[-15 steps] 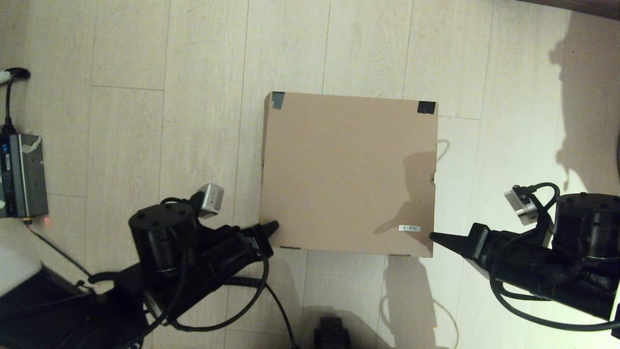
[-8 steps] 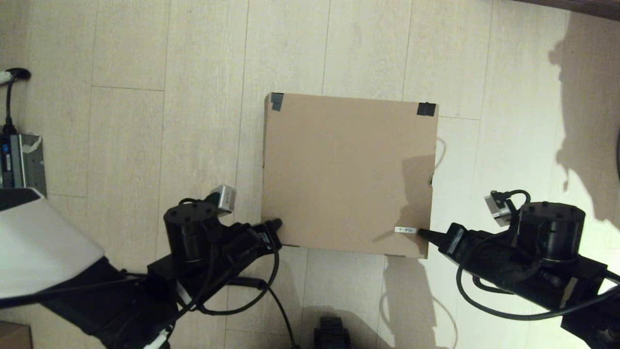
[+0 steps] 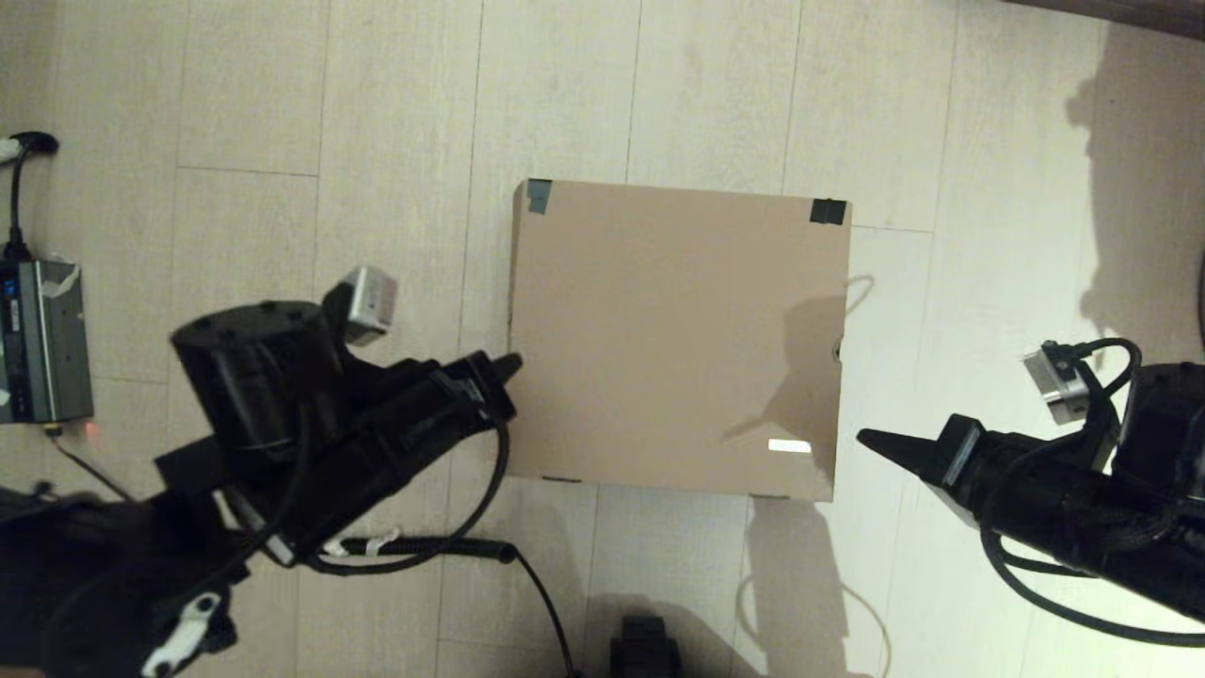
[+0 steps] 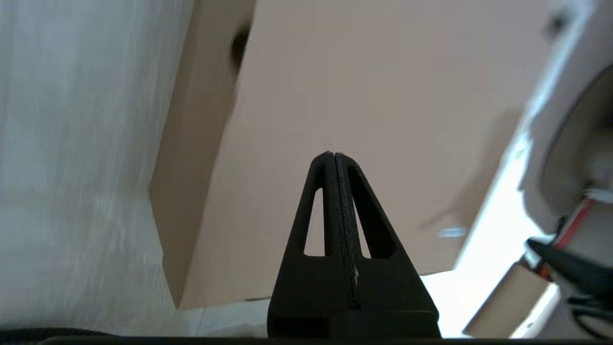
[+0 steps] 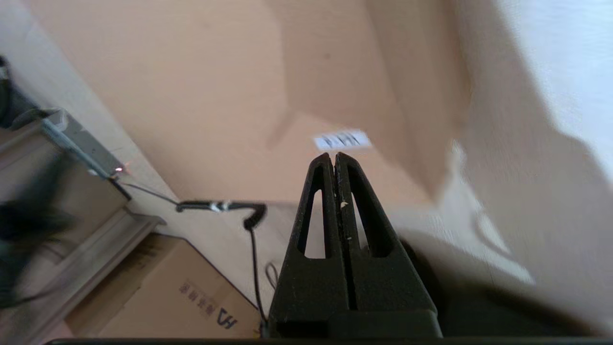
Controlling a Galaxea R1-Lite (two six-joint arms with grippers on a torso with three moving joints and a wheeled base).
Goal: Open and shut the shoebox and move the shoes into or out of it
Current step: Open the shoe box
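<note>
The left gripper's fingers are above the lid (image 3: pixel 533 354), so next the left gripper should move back, come in low next to the shoebox and pry up the lid's side edge (image 4: pixel 218 148).
The brown cardboard shoebox (image 3: pixel 673 330) lies on the floor with its lid down, black tape at its far corners and a small white label (image 3: pixel 789 445) near its front right corner. My left gripper (image 3: pixel 513 363) is shut and empty, its tip at the box's left edge about halfway along. In the left wrist view the shut left gripper (image 4: pixel 334 154) points over the shoebox lid (image 4: pixel 364 96). My right gripper (image 3: pixel 861 436) is shut and empty, just clear of the box's right side near the label. In the right wrist view the right gripper (image 5: pixel 334 155) points at the label (image 5: pixel 342 140). The shoes are out of view.
A grey electronics unit (image 3: pixel 42 339) with cables sits at the far left on the wooden floor (image 3: pixel 282 141). A black cable (image 3: pixel 452 548) loops in front of the box. Another cardboard box (image 5: pixel 167 297) lies at the front left, by the left arm.
My left gripper has risen and moved from the box's front left corner further along its left edge. My right gripper has drawn back rightward from the label corner.
</note>
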